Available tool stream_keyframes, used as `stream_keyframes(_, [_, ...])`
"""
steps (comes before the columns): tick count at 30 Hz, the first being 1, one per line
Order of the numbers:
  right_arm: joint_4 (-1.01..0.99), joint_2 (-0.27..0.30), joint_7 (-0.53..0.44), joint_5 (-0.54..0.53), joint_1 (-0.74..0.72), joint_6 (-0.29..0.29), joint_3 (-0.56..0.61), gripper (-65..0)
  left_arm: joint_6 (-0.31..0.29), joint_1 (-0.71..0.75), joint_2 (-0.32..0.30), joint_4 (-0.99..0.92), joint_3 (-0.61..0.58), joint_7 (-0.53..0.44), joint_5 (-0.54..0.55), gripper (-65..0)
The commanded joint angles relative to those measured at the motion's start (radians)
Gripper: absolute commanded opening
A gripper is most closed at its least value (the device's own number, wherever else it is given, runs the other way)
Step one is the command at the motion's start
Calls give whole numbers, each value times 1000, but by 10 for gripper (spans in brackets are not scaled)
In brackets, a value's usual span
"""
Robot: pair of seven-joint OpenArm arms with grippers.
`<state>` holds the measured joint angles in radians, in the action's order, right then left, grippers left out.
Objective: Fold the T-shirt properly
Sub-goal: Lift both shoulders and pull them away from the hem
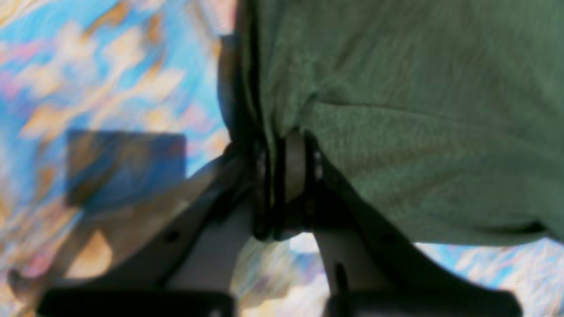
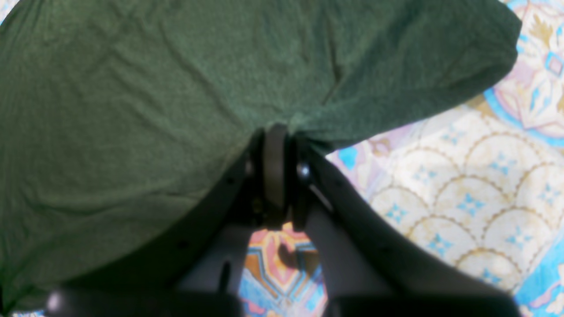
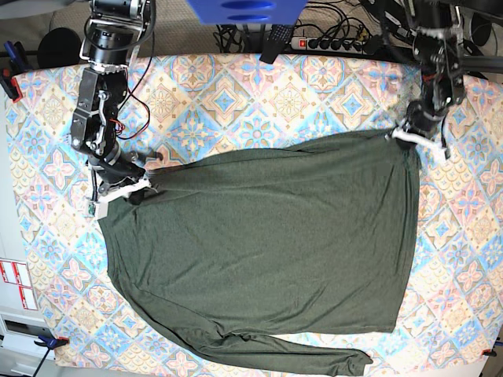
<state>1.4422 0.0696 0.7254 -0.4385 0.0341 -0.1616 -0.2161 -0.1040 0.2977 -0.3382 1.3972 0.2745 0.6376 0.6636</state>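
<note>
The T-shirt's back edge [image 3: 275, 155] is wavy between the robot's grippers, so the right gripper should swing forward [image 3: 153, 224] and back together with the left gripper to straighten it before the fold.
The dark olive-green T-shirt [image 3: 267, 236] lies spread on the patterned table cover, with one long sleeve [image 3: 291, 353] along the front edge. My left gripper [image 3: 409, 135] is at the shirt's back right corner and is shut on the fabric; in the left wrist view the cloth [image 1: 418, 110] is pinched between the closed fingers [image 1: 294, 167]. My right gripper [image 3: 135, 187] is at the shirt's back left corner, shut on the fabric; in the right wrist view the cloth [image 2: 154, 101] bunches at the closed fingers [image 2: 275, 167].
A colourful tiled cloth [image 3: 259, 94] covers the table. Cables and a power strip [image 3: 330, 43] lie along the back edge. A blue object [image 3: 244, 9] sits at the top centre. Clamps [image 3: 9, 82] hold the cloth at the left edge.
</note>
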Motion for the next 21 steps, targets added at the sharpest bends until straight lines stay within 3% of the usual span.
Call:
stream_keyframes(1, [16,8,-11,-7,20,-5,-9,-648,-7,16,-14,41,4,-11,6,-650])
stream_keyframes(11, [75,8,-22,-7,125,-5,-9,-648,-7,137,-69,182,6,-12,8,-650])
stream_keyframes(21, [84,8,-60,-6,125,-5,-9,-648,-7,65,-63,184,81,-12,8,-650])
